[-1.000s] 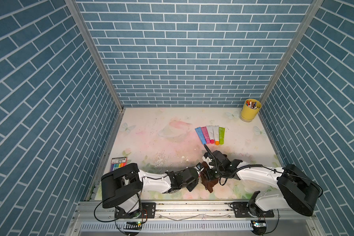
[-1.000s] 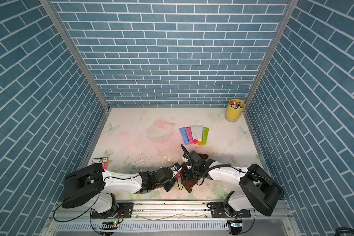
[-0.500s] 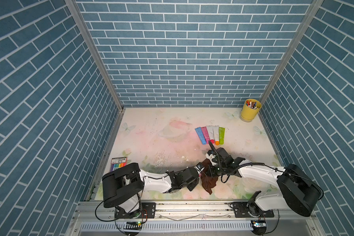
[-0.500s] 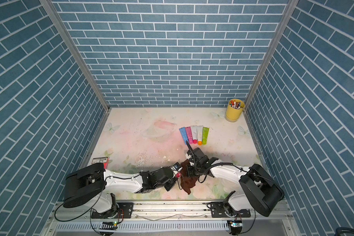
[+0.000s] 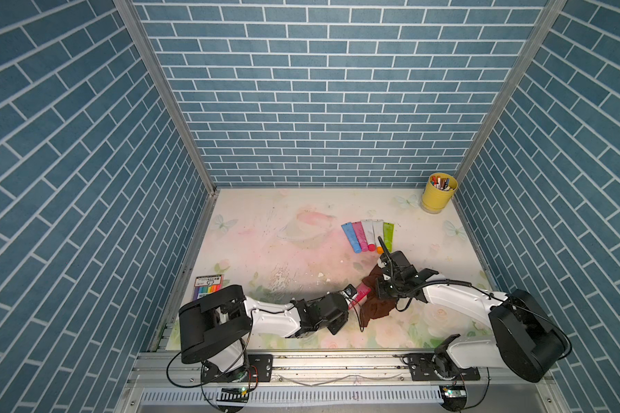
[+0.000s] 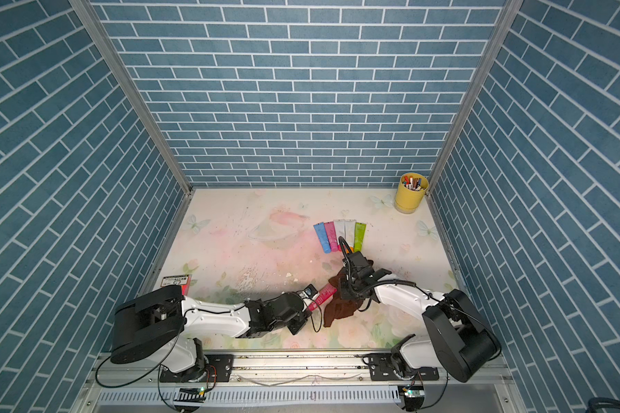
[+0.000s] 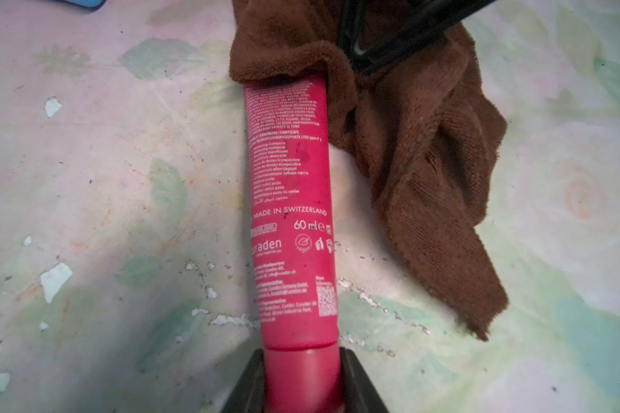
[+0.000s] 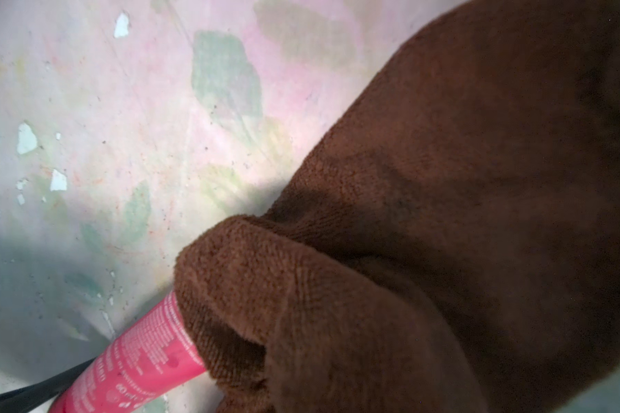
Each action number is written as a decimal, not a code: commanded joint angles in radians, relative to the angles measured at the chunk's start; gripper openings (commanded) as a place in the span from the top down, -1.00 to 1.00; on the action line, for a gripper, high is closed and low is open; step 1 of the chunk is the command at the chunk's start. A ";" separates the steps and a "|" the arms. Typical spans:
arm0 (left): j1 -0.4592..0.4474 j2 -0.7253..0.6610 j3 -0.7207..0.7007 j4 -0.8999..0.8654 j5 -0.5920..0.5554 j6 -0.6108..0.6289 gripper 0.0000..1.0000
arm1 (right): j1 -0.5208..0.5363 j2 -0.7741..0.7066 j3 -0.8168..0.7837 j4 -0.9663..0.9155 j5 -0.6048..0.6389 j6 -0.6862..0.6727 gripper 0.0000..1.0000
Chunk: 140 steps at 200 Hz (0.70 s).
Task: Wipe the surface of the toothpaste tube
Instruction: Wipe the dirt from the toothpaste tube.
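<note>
My right gripper has the brown cloth at the tube's far end (image 6: 335, 283) and the tube's printed side is uncovered, so it should slide the cloth back toward the cap end (image 6: 313, 305).
A red-pink toothpaste tube (image 5: 361, 294) (image 6: 321, 296) lies low over the table near the front. My left gripper (image 7: 301, 364) (image 5: 350, 294) is shut on its cap end. The tube's printed side (image 7: 290, 214) faces the left wrist camera. A brown cloth (image 5: 377, 308) (image 6: 340, 310) (image 7: 426, 161) is draped over the tube's far end and hides it. My right gripper (image 5: 376, 289) is shut on this cloth from above. In the right wrist view the cloth (image 8: 426, 214) covers the jaws, and a short stretch of the tube (image 8: 136, 361) sticks out from under a fold.
Several coloured tubes (image 5: 367, 234) lie in a row just behind the right arm. A yellow cup of pens (image 5: 438, 195) stands in the back right corner. A marker pack (image 5: 208, 287) lies at the front left. Blue tiled walls close in three sides.
My right gripper has drawn the cloth along the tube, away from the left gripper and toward the back right, baring more of the tube. The left arm has stayed still.
</note>
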 commanded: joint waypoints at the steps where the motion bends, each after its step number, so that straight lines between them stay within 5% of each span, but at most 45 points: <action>1: -0.002 0.014 0.015 -0.027 0.007 0.016 1.00 | 0.094 0.063 0.035 0.014 -0.028 -0.020 1.00; 77: -0.003 0.014 0.023 -0.023 0.006 0.026 1.00 | 0.232 0.061 0.009 0.169 -0.273 0.063 1.00; 140: -0.002 -0.001 0.007 -0.014 0.003 0.024 1.00 | 0.151 0.049 0.014 0.153 -0.200 0.027 1.00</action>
